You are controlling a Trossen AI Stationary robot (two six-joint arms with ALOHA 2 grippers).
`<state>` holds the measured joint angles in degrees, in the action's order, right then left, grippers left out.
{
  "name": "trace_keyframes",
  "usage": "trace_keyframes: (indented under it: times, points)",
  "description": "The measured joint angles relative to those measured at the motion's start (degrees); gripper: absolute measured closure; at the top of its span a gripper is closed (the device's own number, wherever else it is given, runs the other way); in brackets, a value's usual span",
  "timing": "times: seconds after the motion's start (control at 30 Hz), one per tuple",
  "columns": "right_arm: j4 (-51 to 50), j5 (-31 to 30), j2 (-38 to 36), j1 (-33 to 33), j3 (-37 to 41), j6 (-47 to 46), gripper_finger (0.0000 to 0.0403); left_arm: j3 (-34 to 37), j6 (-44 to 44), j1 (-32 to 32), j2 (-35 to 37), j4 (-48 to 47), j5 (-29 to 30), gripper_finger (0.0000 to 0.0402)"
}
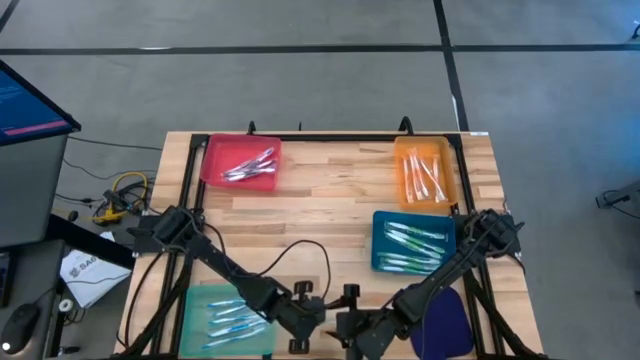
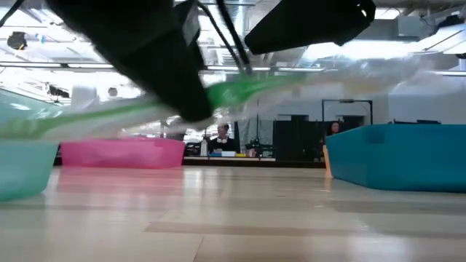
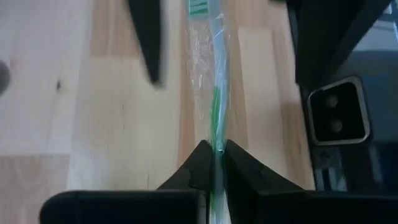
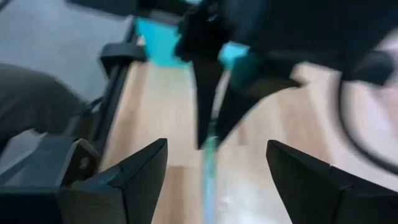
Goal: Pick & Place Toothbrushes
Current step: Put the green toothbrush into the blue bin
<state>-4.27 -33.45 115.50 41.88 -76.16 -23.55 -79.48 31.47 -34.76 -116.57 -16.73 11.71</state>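
My right gripper should grab the toothbrush's loose end (image 3: 215, 40) first, because the green toothbrush is in my left gripper and its blue tray (image 1: 412, 243) is on my right gripper's side.
Near the table's front edge, at its middle, my left gripper (image 1: 312, 318) (image 3: 216, 155) is shut on a toothbrush (image 3: 211, 68) (image 2: 247, 89). It is a thin green and clear stick in a clear wrapper. My right gripper (image 1: 352, 322) (image 4: 217, 168) faces it and stands open. Its fingers (image 3: 149, 43) are on either side of the toothbrush's far part without touching it. More toothbrushes lie in the trays. My left gripper pinches the wrapped toothbrush between its two fingertips at the green stretch of the handle (image 3: 216, 134). The stick runs on past the fingers both ways. It is lifted clear of the table and slants in the low view, one end (image 2: 44, 125) lower than the other.
A red tray (image 1: 240, 162) sits far left and an orange tray (image 1: 425, 172) far right, with a blue tray (image 1: 413, 243) below the orange one. A light teal tray (image 1: 225, 320) is near left and a purple tray (image 1: 447, 325) near right. Bare wood (image 1: 320, 200) lies between them.
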Motion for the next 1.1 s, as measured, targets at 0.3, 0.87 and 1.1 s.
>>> trace_keyframes:
  times: [0.3, 0.87, 1.1]
  points:
    - [-3.62, 5.01, 0.0, -0.75, 0.02, 0.0, 0.0133, -1.4, -1.69, 0.15, 0.04, 0.2, 0.22, 0.0389]
    - [-6.69, 8.36, -0.02, -0.73, 0.04, -1.97, 0.0325, -1.43, -2.37, 0.42, 0.04, 1.03, 0.21, 0.0388]
    - [-7.39, 9.53, -0.02, -0.75, 0.04, -3.28, 0.0384, -1.43, -2.29, 0.42, 0.04, 1.09, 0.23, 0.0372]
